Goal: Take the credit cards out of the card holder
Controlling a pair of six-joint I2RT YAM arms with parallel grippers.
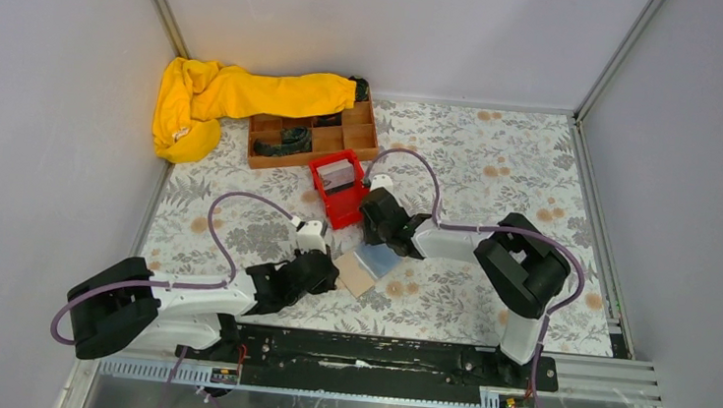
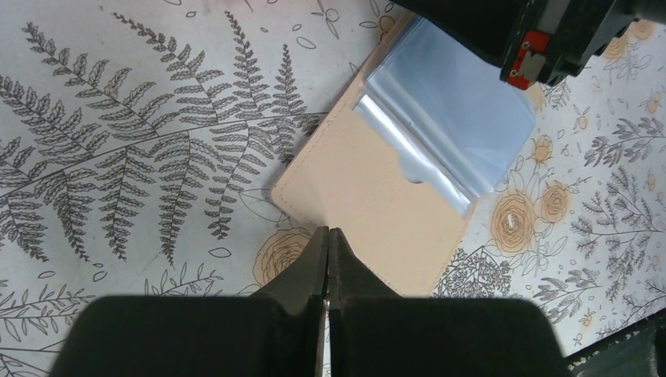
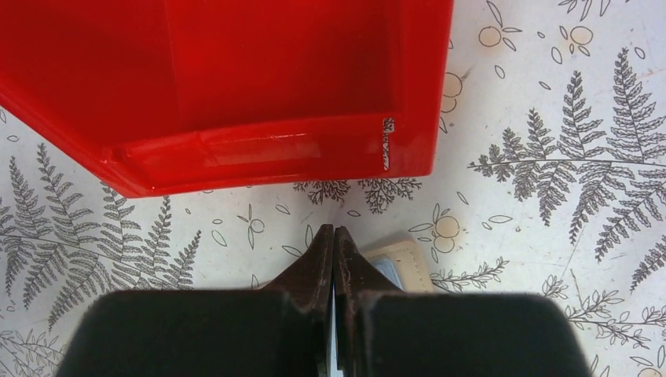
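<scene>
I should turn the card holder and hold its tan side farther in, because the card holder is at a slant and my left gripper is only at the tan near edge point(image 2: 305, 214).
The card holder point(image 1: 359, 273) lies open on the table, tan inner side up, with clear bluish sleeves point(image 2: 455, 110) fanned at its far half. My left gripper point(image 1: 332, 269) is shut, its tips point(image 2: 328, 232) at the tan near edge. My right gripper point(image 1: 369, 242) is shut over the sleeve end; its tips point(image 3: 334, 230) sit just past the holder's corner point(image 3: 404, 263), facing the red bin point(image 3: 236, 78). A pale sliver shows between its fingers lower down. A greyish credit card point(image 1: 338, 174) lies in the red bin point(image 1: 345, 210).
A brown wooden compartment tray point(image 1: 307, 160) stands behind the red bin. A yellow cloth point(image 1: 219, 98) lies over its far edge and the back left corner. Grey walls close in the floral table on three sides.
</scene>
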